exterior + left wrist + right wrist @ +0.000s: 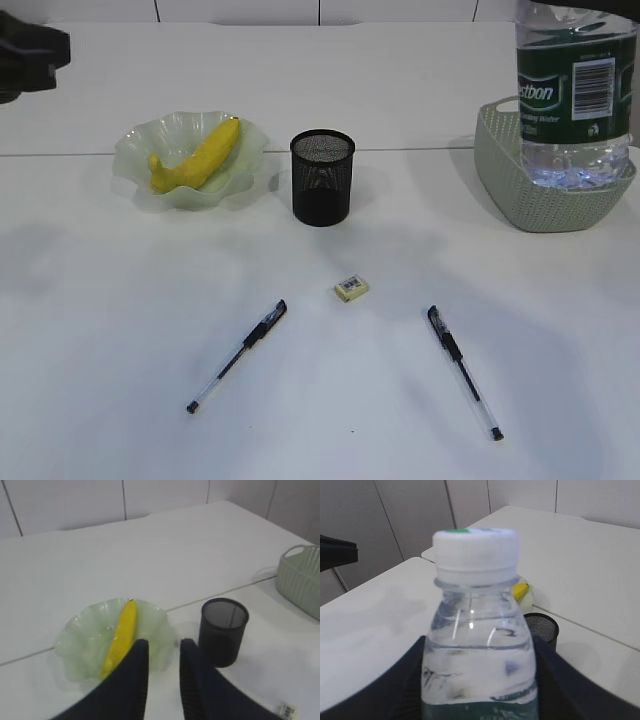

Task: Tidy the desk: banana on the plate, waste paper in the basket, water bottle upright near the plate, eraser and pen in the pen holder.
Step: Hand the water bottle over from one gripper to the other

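Next, I take the water bottle [574,158] around its green label [568,92] with my left gripper, because the bottle is in my right gripper, high above the right side of the table, far from the plate.
The yellow banana [200,155] lies on the pale green plate [135,150]. The clear water bottle [575,90] with a green label is upright in the air in front of the basket [500,160]. My right gripper [480,647] is shut on its body below the white cap [475,547]. My left gripper [163,645] is nearly closed and empty, in the air at the far left. Two pens [238,355] [464,372] and a small eraser [351,288] lie on the table in front. No waste paper shows.
The pen holder [322,177] stands right of the plate. The grey-green basket stands at the right edge and also shows in the left wrist view [302,577]. The left arm [30,55] is at the far left top. A seam crosses the white table behind the plate.
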Robot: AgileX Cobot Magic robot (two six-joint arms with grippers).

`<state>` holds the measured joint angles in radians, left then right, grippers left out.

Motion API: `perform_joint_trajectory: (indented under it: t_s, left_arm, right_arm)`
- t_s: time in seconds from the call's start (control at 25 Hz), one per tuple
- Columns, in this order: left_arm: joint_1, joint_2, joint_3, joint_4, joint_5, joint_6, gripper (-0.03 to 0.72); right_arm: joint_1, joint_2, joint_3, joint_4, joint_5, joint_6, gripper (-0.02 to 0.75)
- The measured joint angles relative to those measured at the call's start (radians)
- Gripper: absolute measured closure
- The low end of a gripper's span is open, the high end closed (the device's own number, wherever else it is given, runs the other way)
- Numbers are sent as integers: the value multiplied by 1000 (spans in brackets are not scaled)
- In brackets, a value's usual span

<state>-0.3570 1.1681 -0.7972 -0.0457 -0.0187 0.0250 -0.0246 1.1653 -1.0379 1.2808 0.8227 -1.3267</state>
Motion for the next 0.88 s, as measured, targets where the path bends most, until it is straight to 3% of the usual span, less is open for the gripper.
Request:
perform_joint_trajectory:
  t_s: [0.56,0.88]
  left_arm:
    - [-341,52,0,6,-174,-11,537]
    - [-535,160,0,10,-390,-60,541]
  right_arm:
    - [0,0,0,0,5,-23,342]
    - [0,0,0,46,25,-74,342]
